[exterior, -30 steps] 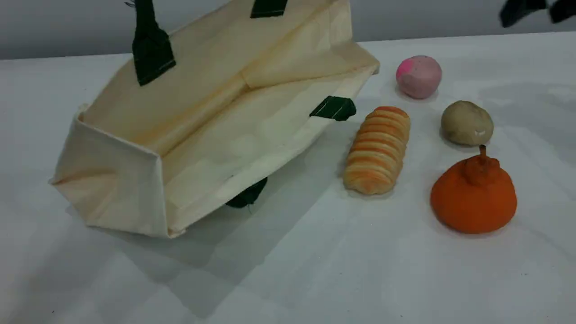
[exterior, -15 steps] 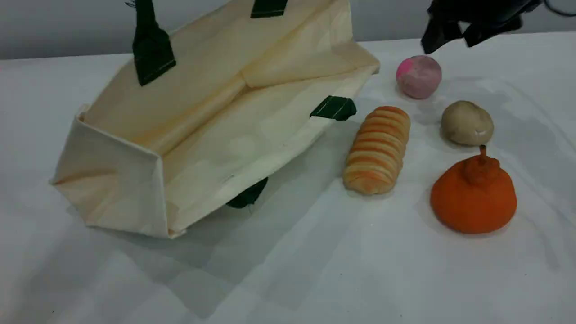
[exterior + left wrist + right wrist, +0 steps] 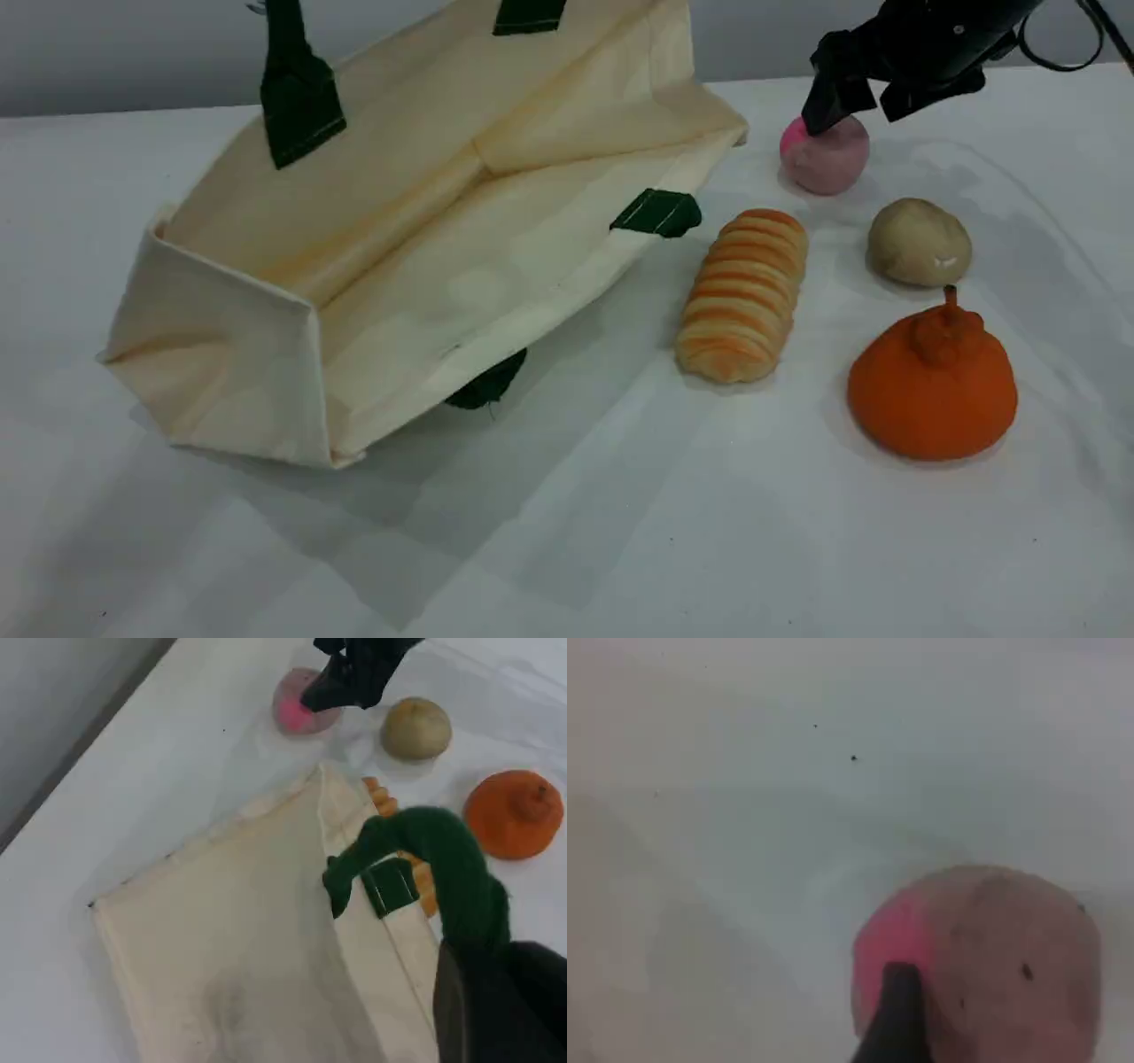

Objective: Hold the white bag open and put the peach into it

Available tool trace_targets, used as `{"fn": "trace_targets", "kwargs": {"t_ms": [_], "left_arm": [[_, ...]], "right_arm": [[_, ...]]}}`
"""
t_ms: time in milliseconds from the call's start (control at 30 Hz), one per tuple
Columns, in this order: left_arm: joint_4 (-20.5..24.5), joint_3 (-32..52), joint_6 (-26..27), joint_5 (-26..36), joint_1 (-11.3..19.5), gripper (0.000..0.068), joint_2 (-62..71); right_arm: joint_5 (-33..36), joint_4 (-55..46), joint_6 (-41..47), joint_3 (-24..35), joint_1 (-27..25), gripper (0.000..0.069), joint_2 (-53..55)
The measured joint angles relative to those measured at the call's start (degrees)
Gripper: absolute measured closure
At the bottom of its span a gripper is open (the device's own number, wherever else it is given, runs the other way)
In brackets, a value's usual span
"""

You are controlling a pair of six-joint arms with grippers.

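The peach should come to rest along the crease when I put the peach inside, because the white bag's sides slope down to a creased trough.
The white bag lies tilted on the table's left half, its mouth lifted at the top. In the left wrist view my left gripper is shut on the bag's green rope handle and holds it up above the bag. The peach rests on the table right of the bag. My right gripper hangs open just over it, one finger touching its left top. In the right wrist view a dark fingertip stands against the pink side of the peach. The peach sits under the right gripper.
A striped bread roll lies between the bag and the other foods. A beige potato-like lump sits just in front of the peach, and an orange stemmed fruit sits nearer still. White table spreads in front.
My right gripper has come down and leftward from the top right corner to just over the peach. The bag, the left gripper's hold and the foods have stayed put.
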Motion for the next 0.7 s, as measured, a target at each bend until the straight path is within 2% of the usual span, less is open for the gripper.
{"fn": "trace_targets", "kwargs": {"t_ms": [700], "left_arm": [[-0.1, 0.0, 0.0, 0.0, 0.0, 0.0589, 0.0]], "right_arm": [[-1.6, 2.3, -2.5, 0.0, 1.3, 0.0122, 0.1]]}}
